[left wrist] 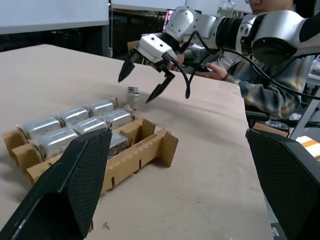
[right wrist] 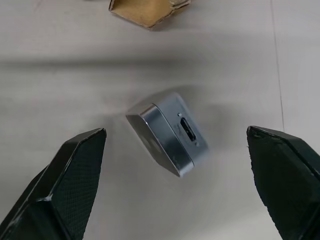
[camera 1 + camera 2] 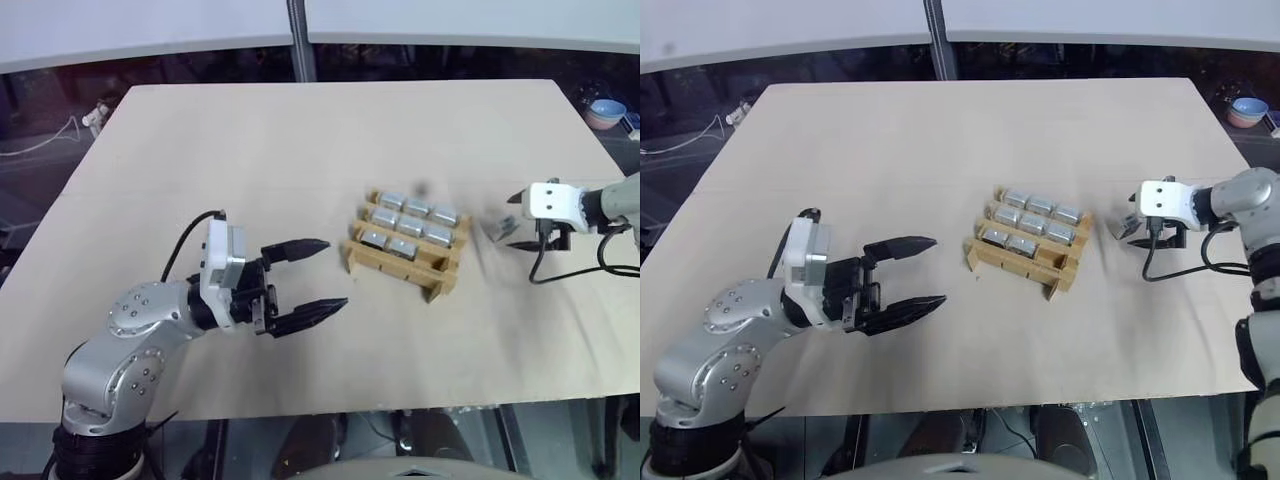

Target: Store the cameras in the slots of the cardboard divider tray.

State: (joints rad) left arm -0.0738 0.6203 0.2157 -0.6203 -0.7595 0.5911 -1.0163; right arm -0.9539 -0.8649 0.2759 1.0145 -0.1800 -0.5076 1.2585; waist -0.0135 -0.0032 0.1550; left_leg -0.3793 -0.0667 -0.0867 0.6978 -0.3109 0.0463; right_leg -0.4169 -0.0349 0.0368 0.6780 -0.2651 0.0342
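The loose camera [image 3: 499, 230] is across the tray from my left gripper, so next my right gripper picks the camera up and sets it into the empty front slot [image 3: 431, 257].
The cardboard divider tray [image 3: 441, 284] lies right of the table's middle, with several silver-grey cameras [image 3: 410, 223] seated in its slots. One loose camera [image 2: 170, 133] stands on the table just right of the tray, its port face showing. My right gripper [image 1: 135, 89] hovers open directly over it, one finger [image 2: 70, 180] on each side and not touching. My left gripper [image 3: 336, 274] is open and empty, pointing level toward the tray from a short way to its left. The tray's near front slot [image 1: 150, 137] shows bare cardboard.
The tan table [image 3: 280, 150] ends close behind the right gripper and along the front. A blue bowl [image 3: 606, 110] sits beyond the far right corner. A grey pole [image 3: 297, 40] rises behind the table. A person in a plaid sleeve [image 1: 260, 87] sits past the right arm.
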